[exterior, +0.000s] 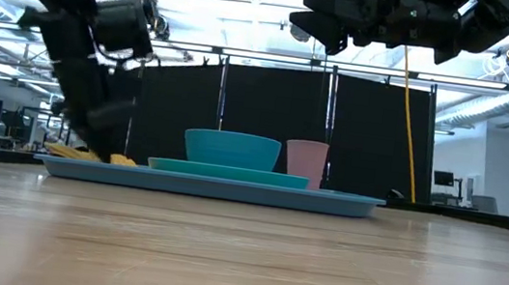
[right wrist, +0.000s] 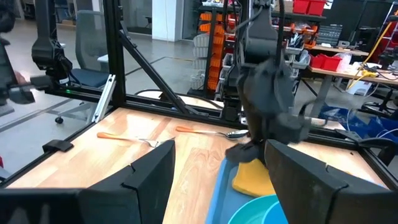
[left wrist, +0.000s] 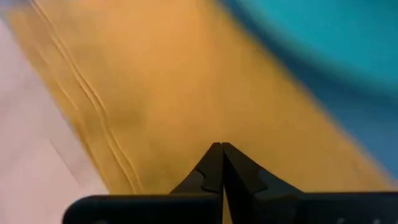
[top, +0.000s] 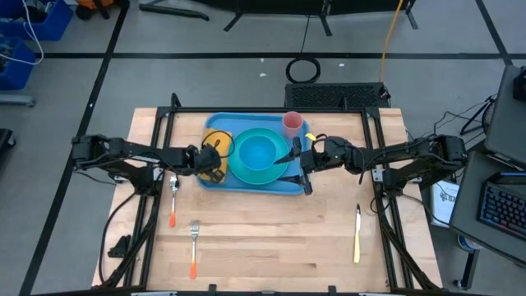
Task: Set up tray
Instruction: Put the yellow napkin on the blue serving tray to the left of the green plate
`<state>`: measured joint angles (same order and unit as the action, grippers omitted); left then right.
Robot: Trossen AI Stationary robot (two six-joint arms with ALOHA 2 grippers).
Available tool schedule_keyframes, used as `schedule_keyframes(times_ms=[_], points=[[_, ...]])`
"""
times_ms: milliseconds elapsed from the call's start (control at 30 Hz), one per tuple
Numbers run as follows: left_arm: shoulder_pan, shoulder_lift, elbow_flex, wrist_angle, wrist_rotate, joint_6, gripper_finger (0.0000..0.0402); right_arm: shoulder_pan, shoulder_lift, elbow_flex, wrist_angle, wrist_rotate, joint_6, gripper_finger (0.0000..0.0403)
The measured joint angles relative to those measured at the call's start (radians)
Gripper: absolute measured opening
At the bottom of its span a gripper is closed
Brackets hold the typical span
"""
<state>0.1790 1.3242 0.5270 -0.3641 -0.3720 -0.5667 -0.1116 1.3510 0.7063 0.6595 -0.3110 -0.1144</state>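
Note:
The napkin's edge (exterior: 67, 151) sticks up above the tray's rim. Next, my left gripper pushes the napkin flat (top: 215, 149) with closed fingers before it moves away.
The light-blue tray (top: 246, 188) lies mid-table and carries a teal plate (top: 238, 171) with a teal bowl (top: 260, 153), a pink cup (top: 292, 123) in its far right corner, and an orange-yellow napkin (top: 219, 143) at its left end. My left gripper (top: 211, 162) reaches down to the napkin (left wrist: 155, 81), fingers shut. My right gripper (right wrist: 217, 186) is open and holds nothing. It hangs well above the tray's right end (exterior: 347, 23). The napkin (right wrist: 252, 178) lies on the tray, over its left rim. My left gripper (left wrist: 222, 146) has its shut fingertips on the napkin's upper face (left wrist: 214, 127), beside the plate, slanting down from the table's left side. The tips themselves hide whether a layer is pinched between them. The napkin lies on the tray floor, not lifted.
On the wood left of the tray lies a spoon with an orange handle (top: 173, 200), and nearer the front edge a fork with an orange handle (top: 195, 247). A yellow-handled knife (top: 357, 236) lies at the right. The table's near half has free room.

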Motion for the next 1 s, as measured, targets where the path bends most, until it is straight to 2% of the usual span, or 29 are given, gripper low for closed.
schedule_keyframes(times_ms=[233,333,500,600,700,1000], points=[[-0.036,-0.138,0.003,0.02,-0.118,0.012,0.0024,0.0,0.0,0.0,-0.005,0.001,-0.002,0.0238],[-0.081,-0.19,0.003,0.022,-0.181,0.018,0.0035,0.0,0.0,0.0,0.002,0.031,0.001,0.0238],[-0.125,-0.225,0.005,0.021,-0.179,-0.006,0.0039,0.0,0.0,0.0,0.012,0.05,0.022,0.0238],[-0.134,-0.213,0.005,0.011,-0.153,-0.047,0.0028,0.0,0.0,0.0,0.018,0.05,0.023,0.0238],[-0.113,-0.169,0.005,0.02,-0.078,-0.068,0.0007,0.0,0.0,0.0,0.03,0.051,0.023,0.0238],[-0.05,-0.007,0.005,0.066,-0.046,-0.051,0.0003,0.0,0.0,0.0,0.048,0.052,0.021,0.0238]])
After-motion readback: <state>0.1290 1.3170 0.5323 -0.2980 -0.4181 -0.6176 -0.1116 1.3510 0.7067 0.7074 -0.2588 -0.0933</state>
